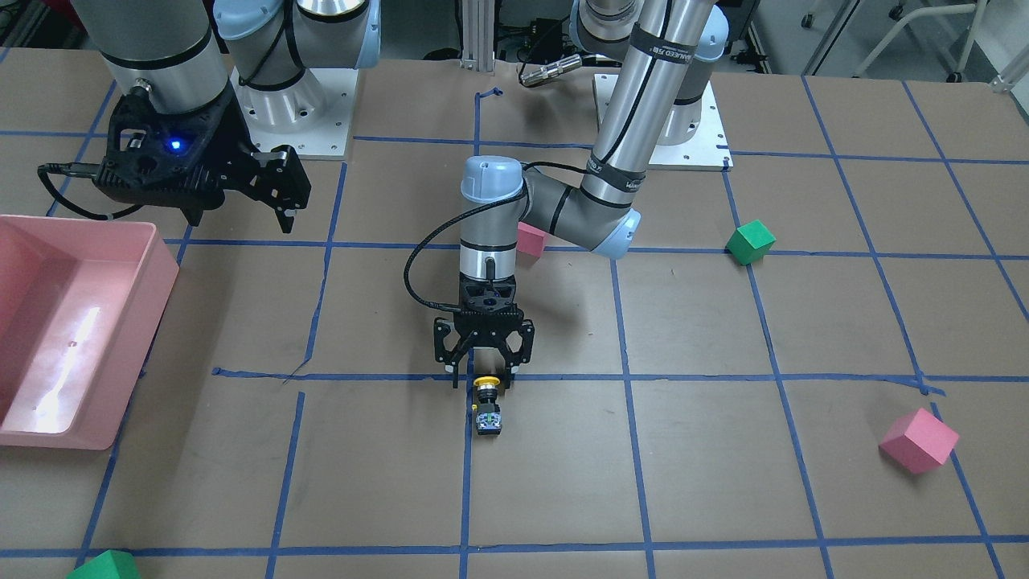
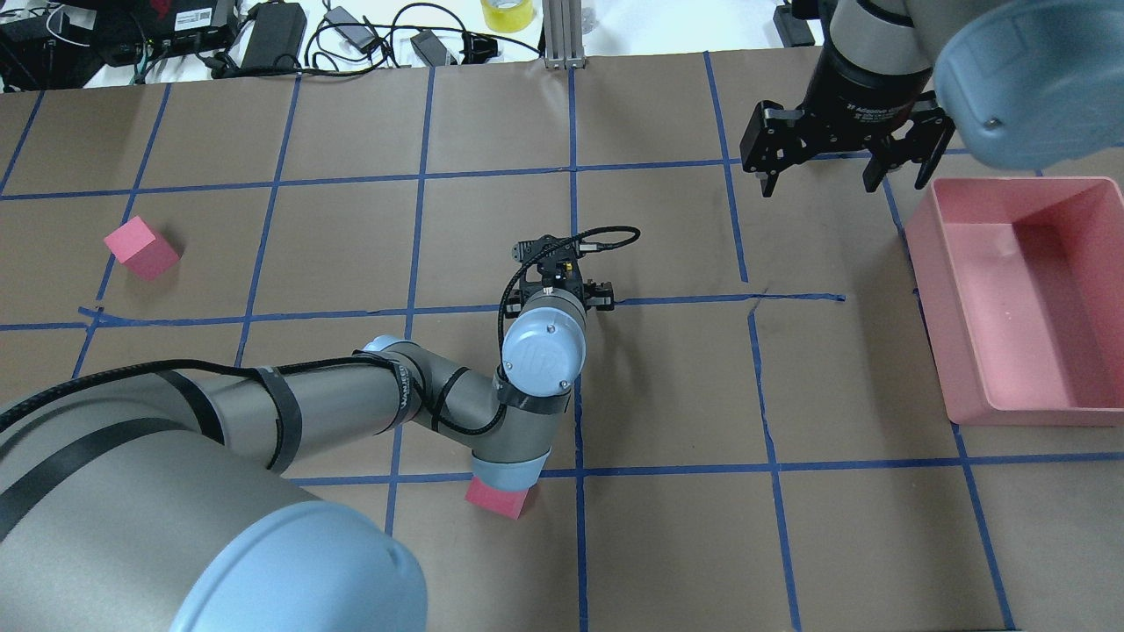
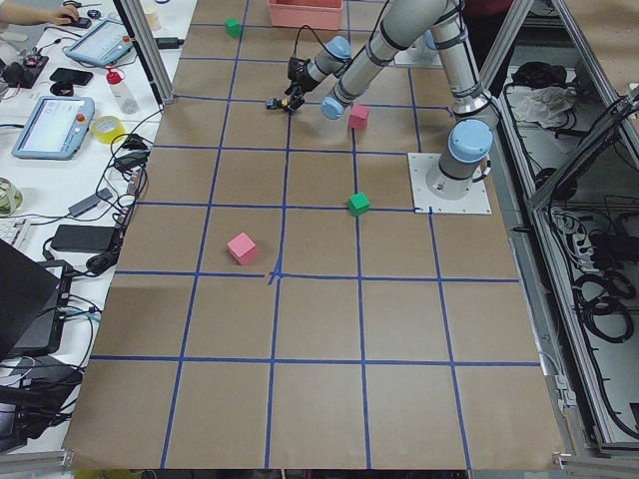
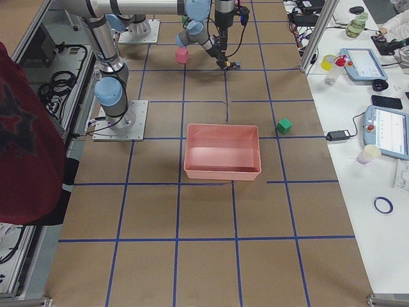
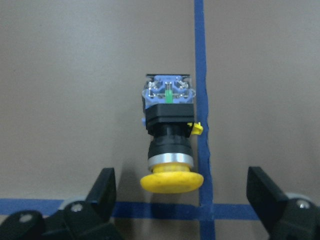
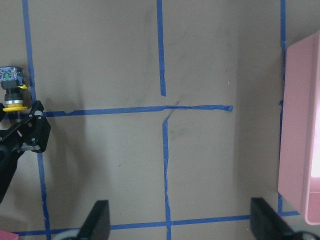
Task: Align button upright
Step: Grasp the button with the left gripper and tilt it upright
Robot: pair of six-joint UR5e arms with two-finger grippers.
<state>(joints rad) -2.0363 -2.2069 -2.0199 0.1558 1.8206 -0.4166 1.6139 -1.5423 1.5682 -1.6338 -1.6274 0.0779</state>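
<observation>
The base of the button (image 1: 487,404) ends flat and square (image 1: 489,424), so the button will stand on it by itself when the robot turns the button's yellow cap up.
The button (image 1: 486,404) lies on its side on the brown table, next to a blue tape line. Its yellow cap points toward my left gripper and its black-and-blue base points away. In the left wrist view the button (image 5: 170,130) lies just ahead of the fingers, with the cap level with the fingertips. My left gripper (image 1: 482,368) is open and empty, pointing down over the cap end. My right gripper (image 2: 843,171) is open and empty, hovering far off near the pink bin. Its wrist view shows the button (image 6: 11,89) at the far left.
A pink bin (image 2: 931,263) stands on the robot's right side of the table. A pink cube (image 1: 530,239) sits under my left forearm. Another pink cube (image 1: 919,440) and two green cubes (image 1: 750,241) (image 1: 104,567) lie farther off.
</observation>
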